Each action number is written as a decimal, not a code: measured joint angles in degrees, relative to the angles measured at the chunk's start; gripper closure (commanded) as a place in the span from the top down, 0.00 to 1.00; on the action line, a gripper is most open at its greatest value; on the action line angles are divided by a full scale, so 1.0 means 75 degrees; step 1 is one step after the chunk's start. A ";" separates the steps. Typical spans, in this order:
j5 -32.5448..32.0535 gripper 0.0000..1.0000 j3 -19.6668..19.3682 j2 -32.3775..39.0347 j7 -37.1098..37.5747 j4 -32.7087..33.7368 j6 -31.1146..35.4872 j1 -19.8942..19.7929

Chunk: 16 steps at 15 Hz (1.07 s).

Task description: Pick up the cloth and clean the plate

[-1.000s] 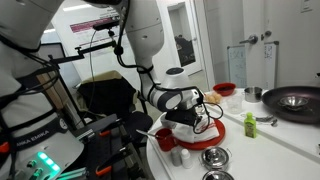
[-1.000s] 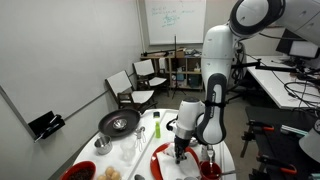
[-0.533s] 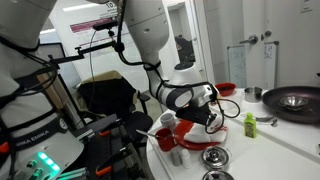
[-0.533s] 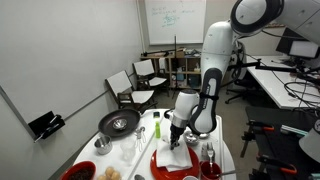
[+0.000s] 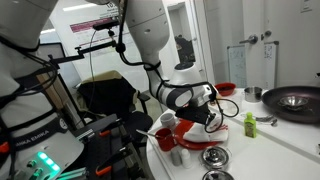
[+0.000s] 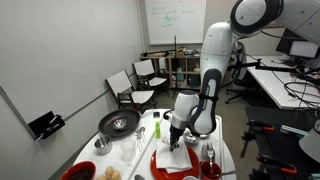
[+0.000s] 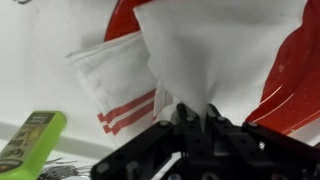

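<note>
The white cloth is hanging over the plate's rim (image 5: 223, 131) next to the green bottle, so my gripper should wipe it back across the plate's exposed side (image 5: 183, 130) close to the red cup.
In the wrist view my gripper (image 7: 190, 108) is shut on a pinched fold of the white cloth (image 7: 215, 50). The cloth fans out from the jaws over the red plate (image 7: 295, 85). In both exterior views the gripper (image 5: 206, 118) (image 6: 175, 142) hangs low over the plate (image 5: 214, 137) (image 6: 157, 165) at the table's near end. The cloth (image 6: 172, 158) drapes down from it onto the plate's surface.
The white cloth's red-striped end lies over the plate's edge, with a green bottle (image 7: 30, 140) (image 5: 249, 123) (image 6: 157, 127) farther off on the table. A black pan (image 5: 295, 100) (image 6: 119, 122), a red bowl (image 5: 225, 89), a red cup (image 6: 210, 168) and metal bowls (image 5: 215, 157) stand around.
Over the last second the gripper slid sideways across the plate, dragging the cloth with it. In the last half second the gripper has shifted slightly over the plate.
</note>
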 measured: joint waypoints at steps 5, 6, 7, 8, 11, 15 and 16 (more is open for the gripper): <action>-0.0115 0.03 0.0000 0.0018 -0.0023 -0.0453 0.0039 0.0731; -0.0146 0.03 -0.0002 0.0017 -0.0023 -0.0521 0.0046 0.0876; -0.0160 0.03 -0.0004 0.0017 -0.0023 -0.0571 0.0054 0.1004; -0.0161 0.03 -0.0012 0.0017 -0.0023 -0.0593 0.0054 0.1105; -0.0160 0.03 -0.0084 0.0012 -0.0022 -0.0562 0.0054 0.1212; -0.0145 0.03 -0.0221 -0.0023 -0.0010 -0.0367 0.0054 0.0825; -0.0144 0.03 -0.0223 -0.0034 -0.0010 -0.0303 0.0055 0.0633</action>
